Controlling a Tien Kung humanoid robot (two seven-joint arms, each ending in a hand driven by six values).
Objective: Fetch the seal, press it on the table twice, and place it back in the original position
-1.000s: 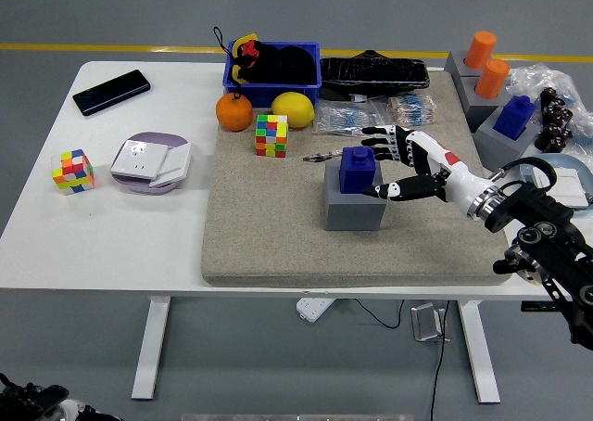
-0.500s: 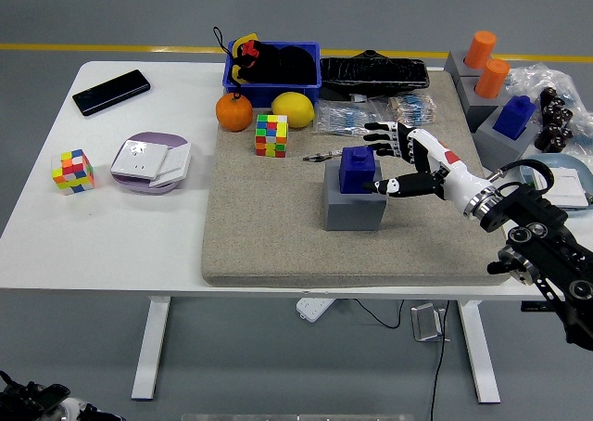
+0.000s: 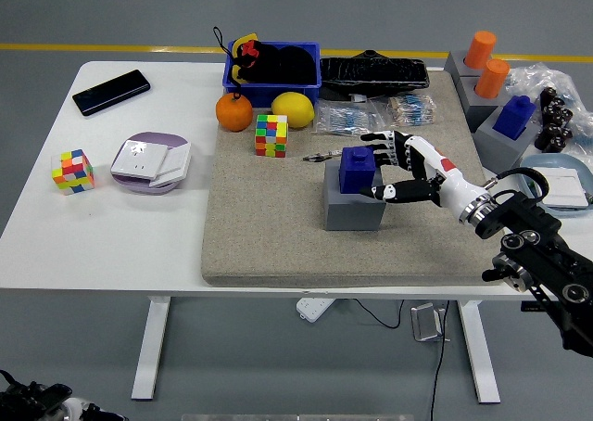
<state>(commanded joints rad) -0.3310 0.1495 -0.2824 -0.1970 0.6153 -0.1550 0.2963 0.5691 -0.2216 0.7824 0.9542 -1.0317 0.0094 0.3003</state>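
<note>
My gripper will bring up the blue seal point(image 3: 357, 169) alone when it lifts, because the seal meets the wider grey block holder at a clean edge point(image 3: 352, 194).
The blue seal point(image 3: 357, 168) stands upright in its grey block holder point(image 3: 354, 201) on the beige mat point(image 3: 278, 226). My right hand point(image 3: 382, 166) comes in from the right, fingers spread open around the seal's right side, thumb low at the holder's top, fingers at the seal's far top edge. It does not grasp the seal. The left hand is partly in view at the bottom left corner.
A Rubik's cube point(image 3: 271, 134), orange point(image 3: 234, 112), lemon point(image 3: 292, 108) and blue bin point(image 3: 272, 70) sit behind on the mat. Another blue seal point(image 3: 514, 117) and orange cylinders point(image 3: 485, 64) stand at the right. A phone point(image 3: 111, 92), second cube point(image 3: 73, 171) and purple dish point(image 3: 150, 160) lie left.
My right hand has moved left and closed in on the seal; the thumb and fingers now reach its right side. The seal has not moved.
</note>
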